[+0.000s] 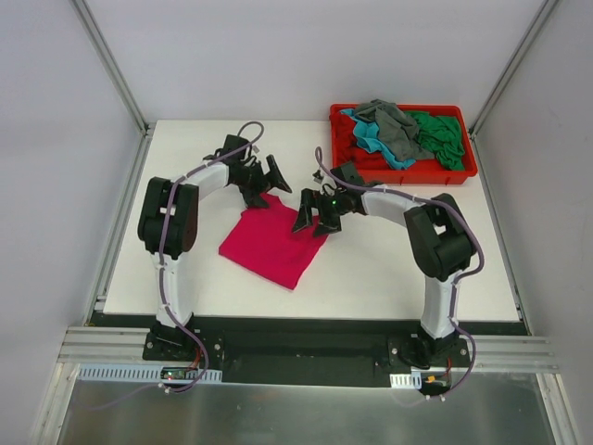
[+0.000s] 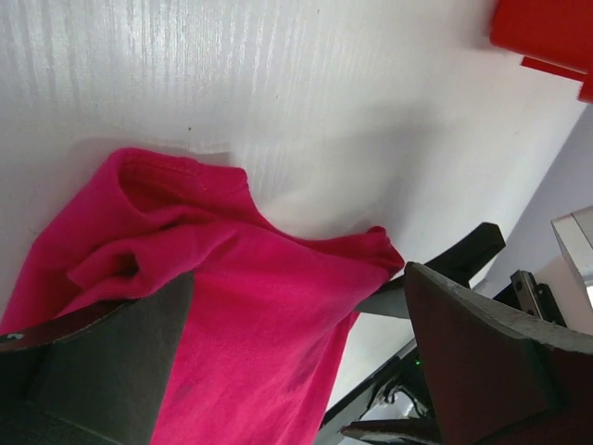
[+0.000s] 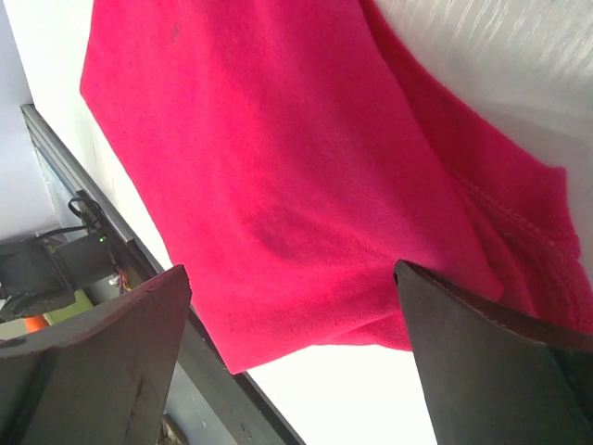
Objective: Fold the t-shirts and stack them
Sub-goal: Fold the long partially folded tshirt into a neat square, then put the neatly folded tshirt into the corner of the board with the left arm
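I expect the magenta-pink t-shirt point(image 1: 271, 245) to slide along flat and stay folded when I drag it, because the folded layers point(image 2: 148, 236) lie tucked together at the t-shirt's edge.
A magenta-pink t-shirt point(image 1: 271, 243) lies folded into a rough square on the white table, between the two arms. It fills the lower left part of the left wrist view point(image 2: 250, 306) and much of the right wrist view point(image 3: 296, 176). My left gripper point(image 1: 263, 183) is open and empty, just above the shirt's far edge. My right gripper point(image 1: 312, 220) is open and empty over the shirt's right corner. Grey point(image 1: 394, 122), teal point(image 1: 371, 139), green point(image 1: 443, 137) and dark red shirts lie heaped in the tray at the back right.
The red plastic tray point(image 1: 468, 167) stands at the table's far right; its corner shows in the left wrist view point(image 2: 547, 37). The white table point(image 1: 389, 278) ends at a black rail point(image 1: 306, 320) near the arm bases. Grey walls close in the sides.
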